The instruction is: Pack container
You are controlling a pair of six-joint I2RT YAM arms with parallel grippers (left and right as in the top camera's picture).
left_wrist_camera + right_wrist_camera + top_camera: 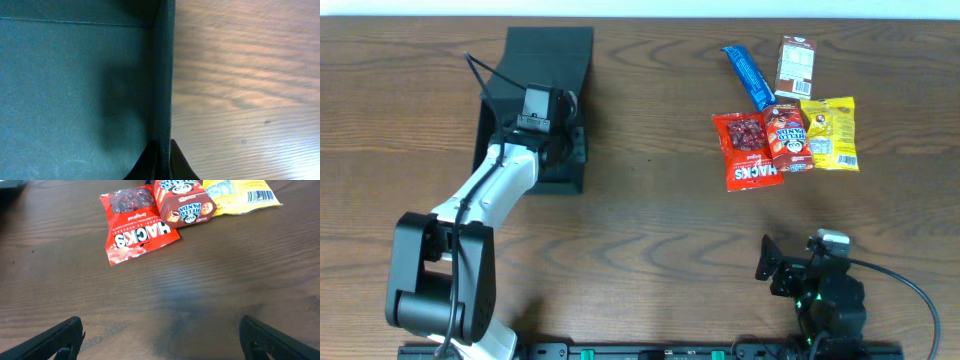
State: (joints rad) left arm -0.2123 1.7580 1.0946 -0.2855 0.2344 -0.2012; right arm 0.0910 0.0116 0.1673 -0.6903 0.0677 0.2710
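The robot's left gripper has the container's side (579, 172) pinched and the path to the red Hacks bag (748, 152) is clear, so the robot should go on pulling until the container is close to the bag.
The black container (552, 50) lies at the table's back left with its flap lid open. My left gripper (570, 140) is shut on the container's right wall (163, 75), one finger inside and one outside (162, 162). The teal-tinged inside floor (65, 90) holds nothing in the part I see. My right gripper (790, 268) is open and empty (161, 335) low over bare table at the front right. Snack packets lie at the back right: a red Hacks bag (746, 152) (135, 225), a Hello Panda box (787, 135) (182, 202), a yellow bag (831, 131) (240, 192), a blue bar (749, 77) and a brown carton (796, 66).
Wooden table (650, 230). A cable (910, 290) runs from the right arm base at the front right. The left arm (470, 230) reaches from the front left up to the container.
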